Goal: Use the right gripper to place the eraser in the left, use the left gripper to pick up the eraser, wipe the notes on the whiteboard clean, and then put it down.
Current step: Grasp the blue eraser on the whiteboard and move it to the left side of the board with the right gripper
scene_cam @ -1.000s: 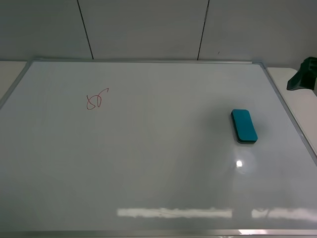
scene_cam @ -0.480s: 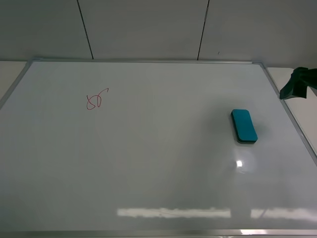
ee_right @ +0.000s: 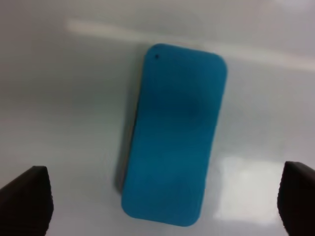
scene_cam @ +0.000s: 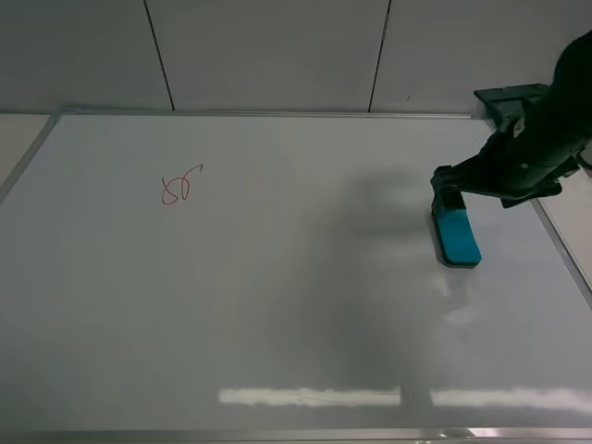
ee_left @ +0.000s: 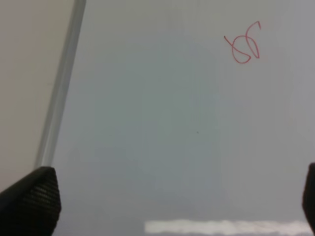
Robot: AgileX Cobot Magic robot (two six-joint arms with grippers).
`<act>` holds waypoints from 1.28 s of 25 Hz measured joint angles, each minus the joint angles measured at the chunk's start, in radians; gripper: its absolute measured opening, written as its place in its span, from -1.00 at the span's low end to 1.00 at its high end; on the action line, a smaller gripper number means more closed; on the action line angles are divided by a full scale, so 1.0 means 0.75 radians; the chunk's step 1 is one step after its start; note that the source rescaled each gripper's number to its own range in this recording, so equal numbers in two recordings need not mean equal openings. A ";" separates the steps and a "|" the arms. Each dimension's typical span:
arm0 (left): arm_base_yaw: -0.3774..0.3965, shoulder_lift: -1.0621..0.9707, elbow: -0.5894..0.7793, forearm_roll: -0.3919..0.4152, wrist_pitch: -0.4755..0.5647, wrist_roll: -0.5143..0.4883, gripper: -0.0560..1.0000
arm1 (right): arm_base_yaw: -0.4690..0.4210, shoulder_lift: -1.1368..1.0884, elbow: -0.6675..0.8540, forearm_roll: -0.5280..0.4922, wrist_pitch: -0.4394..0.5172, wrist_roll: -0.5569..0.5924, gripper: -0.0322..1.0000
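Observation:
I expect the eraser (scene_cam: pixel 457 237) to slide across flat when I drag it with my closed right gripper, because it lies flat on the glossy whiteboard (scene_cam: pixel 310 397).
The teal-blue eraser (scene_cam: pixel 457 237) lies flat on the whiteboard (scene_cam: pixel 277 287) at the right side. My right gripper (scene_cam: pixel 450 189) hangs over the eraser's far end, just above it. In the right wrist view its two fingers stand wide apart on either side of the eraser (ee_right: pixel 172 137), so the right gripper (ee_right: pixel 160 201) is open and holds nothing. The red notes (scene_cam: pixel 180 184) are at the board's far left. My left gripper (ee_left: pixel 170 201) is open and empty above the board near its left frame, with the notes (ee_left: pixel 243 44) ahead of it. It is out of the exterior view.
The board's silver frame (scene_cam: pixel 277 114) runs along the back, and its left rail (ee_left: pixel 59 98) shows in the left wrist view. A beige table top (scene_cam: pixel 17 129) lies beyond the left rail. A grey panelled wall (scene_cam: pixel 277 46) stands behind. Light glare (scene_cam: pixel 314 398) streaks the near edge.
My right arm has swung in from the right edge of the view and now hangs over the eraser's far end. The eraser and the notes have not moved.

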 joint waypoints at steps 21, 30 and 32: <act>0.000 0.000 0.000 0.000 0.000 0.000 1.00 | 0.103 0.120 -0.090 -0.058 0.244 0.040 -0.90; 0.000 0.000 0.000 0.000 0.000 0.000 1.00 | 0.034 0.120 -0.090 -0.151 0.121 0.135 -0.94; 0.000 0.000 0.000 0.000 0.000 0.000 1.00 | 0.034 0.124 -0.090 -0.152 0.082 0.147 -0.94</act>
